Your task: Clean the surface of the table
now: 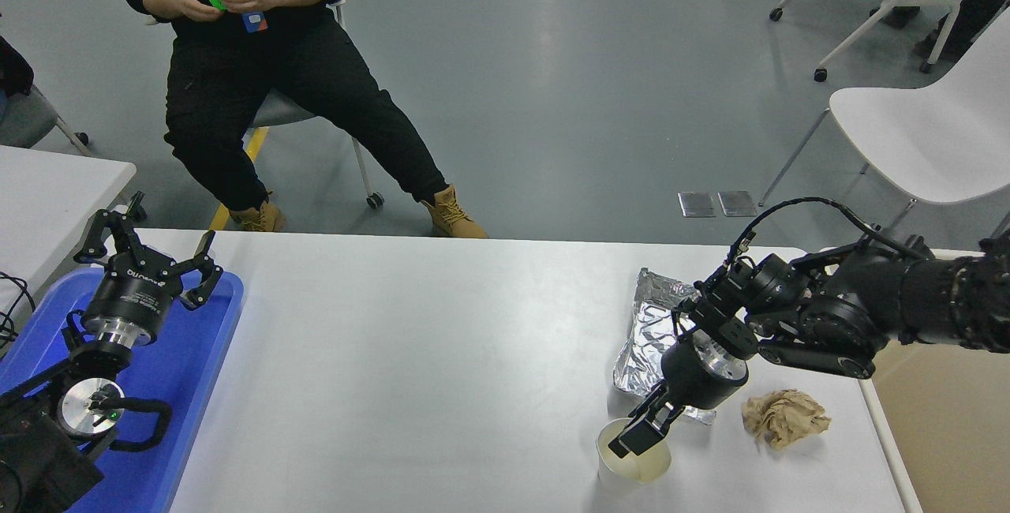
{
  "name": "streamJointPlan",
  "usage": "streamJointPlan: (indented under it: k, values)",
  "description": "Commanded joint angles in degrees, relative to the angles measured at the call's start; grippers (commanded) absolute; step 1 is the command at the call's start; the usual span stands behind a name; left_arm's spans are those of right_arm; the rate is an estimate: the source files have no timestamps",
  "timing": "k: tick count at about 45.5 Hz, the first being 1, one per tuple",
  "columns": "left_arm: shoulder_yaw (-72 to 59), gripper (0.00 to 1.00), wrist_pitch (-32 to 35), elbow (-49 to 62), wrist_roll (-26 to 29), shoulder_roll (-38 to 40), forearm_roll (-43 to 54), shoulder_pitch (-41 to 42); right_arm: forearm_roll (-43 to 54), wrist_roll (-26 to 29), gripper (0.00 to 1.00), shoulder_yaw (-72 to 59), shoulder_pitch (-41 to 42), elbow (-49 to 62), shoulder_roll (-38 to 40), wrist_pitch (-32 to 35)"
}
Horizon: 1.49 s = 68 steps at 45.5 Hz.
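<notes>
The white paper cup [626, 481] should be empty, because only the cup's pale inside shows in the cup's opening [648, 461]. It should tip sideways spill-free when I pick it up.
The white table surface [442, 371] carries a white paper cup [623, 475] near its front right edge, a crumpled sheet of foil [651, 331] behind the cup, and a ball of brown paper [785, 416] to the right. My right gripper [645, 432] points down and left at the cup's far rim. It is partly closed, with one finger [634, 440] over the cup's mouth. My left gripper [150, 249] is parked open over the blue tray at the left and holds nothing.
A blue plastic tray [197, 387] lies on the table's left end. A second white table [47, 197] shows at the far left. Beyond the far edge a person [260, 87] sits handling a colour cube. A white chair [923, 134] stands at the right.
</notes>
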<state>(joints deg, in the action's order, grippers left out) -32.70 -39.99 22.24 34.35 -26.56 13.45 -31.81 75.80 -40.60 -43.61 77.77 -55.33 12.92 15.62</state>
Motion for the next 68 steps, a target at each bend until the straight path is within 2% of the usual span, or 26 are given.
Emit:
streamJointPlan:
  k: [1,3,24,30,38,50,56,68]
  values:
    - [0.00,1.00,0.00,0.00,-0.07,0.02,0.09,0.00,0.22,-1.32,0.06,-0.24,-0.08,1.01,0.09,-0.33]
    - [0.00,1.00,0.00,0.00,0.01,0.02,0.00,0.00,0.22,-1.85,0.00,-0.51,-0.08,1.10,0.09,-0.33]
    - [0.00,1.00,0.00,0.00,0.01,0.02,0.00,0.00,-0.21,-3.70,0.00,0.11,0.36,1.89,0.44,-0.42]
    - [0.00,1.00,0.00,0.00,0.01,0.02,0.00,0.00,-1.79,-5.01,0.00,3.96,3.35,2.15,2.20,-0.50]
    - [0.00,1.00,0.00,0.00,0.01,0.02,0.00,0.00,-8.12,-5.54,0.00,10.56,6.51,2.15,3.96,-0.15]
    - [0.00,1.00,0.00,0.00,0.01,0.02,0.00,0.00,-21.91,-5.54,0.00,10.74,11.35,1.80,5.36,0.11]
    - [0.00,1.00,0.00,0.00,0.01,0.02,0.00,0.00,-24.38,-5.54,0.00,10.92,12.58,2.50,6.68,0.11]
    - [0.00,1.00,0.00,0.00,-0.07,0.02,0.00,0.00,-34.93,-5.45,0.00,11.53,11.61,12.43,9.67,0.37]
